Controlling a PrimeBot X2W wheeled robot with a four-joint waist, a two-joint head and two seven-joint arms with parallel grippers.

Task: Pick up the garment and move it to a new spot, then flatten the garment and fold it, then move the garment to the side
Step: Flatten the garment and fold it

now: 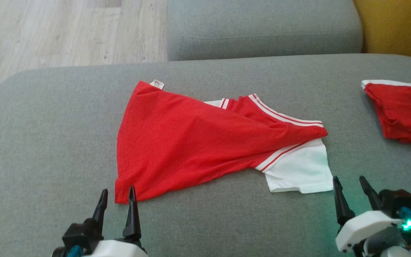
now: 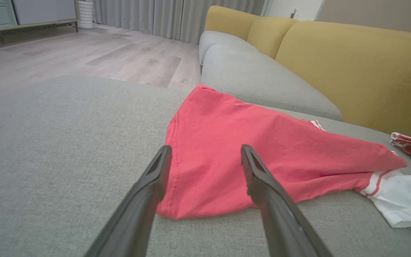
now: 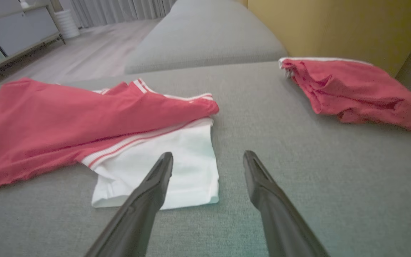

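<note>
My gripper will make the garment spread and show another white sleeve when it lifts and pulls, because a striped white sliver peeks out behind the garment.
The garment is a red shirt with white sleeves and red-and-white striped trim, lying loosely folded over itself on the grey sofa seat. Its white sleeve sticks out at the near right. My left gripper hovers open just before the garment's near left corner, its fingers apart and empty. My right gripper stands open just right of the white sleeve, touching nothing. The garment spreads to the left in the right wrist view.
A second red garment with a white edge lies crumpled at the seat's far right. Another grey seat cushion lies behind, with a yellow backrest at the right. Wooden floor lies beyond the seat's left edge.
</note>
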